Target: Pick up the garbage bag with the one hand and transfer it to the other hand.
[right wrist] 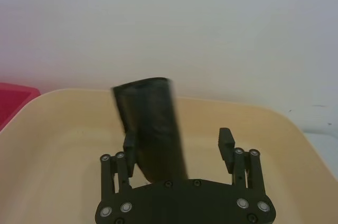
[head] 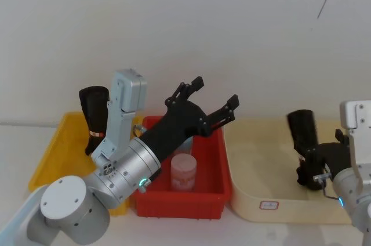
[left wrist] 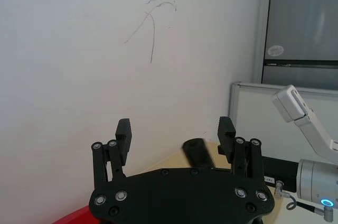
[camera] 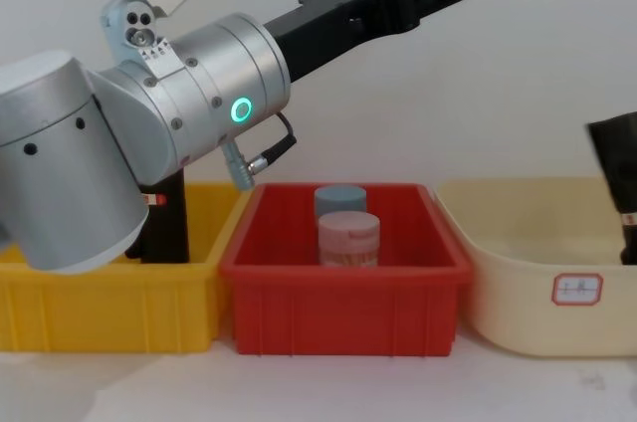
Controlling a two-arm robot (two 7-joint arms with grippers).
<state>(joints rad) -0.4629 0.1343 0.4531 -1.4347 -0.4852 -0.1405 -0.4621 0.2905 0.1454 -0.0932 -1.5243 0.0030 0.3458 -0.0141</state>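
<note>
I expect the mostly hidden blue-grey jar to stay standing when I lift out the pink jar (camera: 349, 240), because the blue-grey lid (camera: 340, 197) sits level behind the pink jar.
A black garbage bag roll (head: 301, 130) stands slightly tilted in the beige tub (head: 255, 167) at the right. My right gripper (head: 305, 166) is open around its lower part. In the right wrist view the roll (right wrist: 150, 126) leans against one finger (right wrist: 129, 145), and the other finger (right wrist: 225, 139) stands apart from it. My left gripper (head: 215, 90) is open and empty, raised above the red bin (head: 206, 191) and aimed up and to the right. From the left wrist view, its fingers (left wrist: 123, 131) frame the far roll (left wrist: 198, 152). A twin roll (head: 94, 115) with a red-and-white label stands in the yellow bin (head: 49, 159).
The red bin (camera: 343, 293) holds a pink jar (camera: 348, 238) and a blue-grey jar (camera: 339, 199). My bulky left arm (camera: 189, 94) hangs over the yellow bin (camera: 100, 313) and hides part of the twin roll (camera: 164, 218). A white wall stands close behind the bins.
</note>
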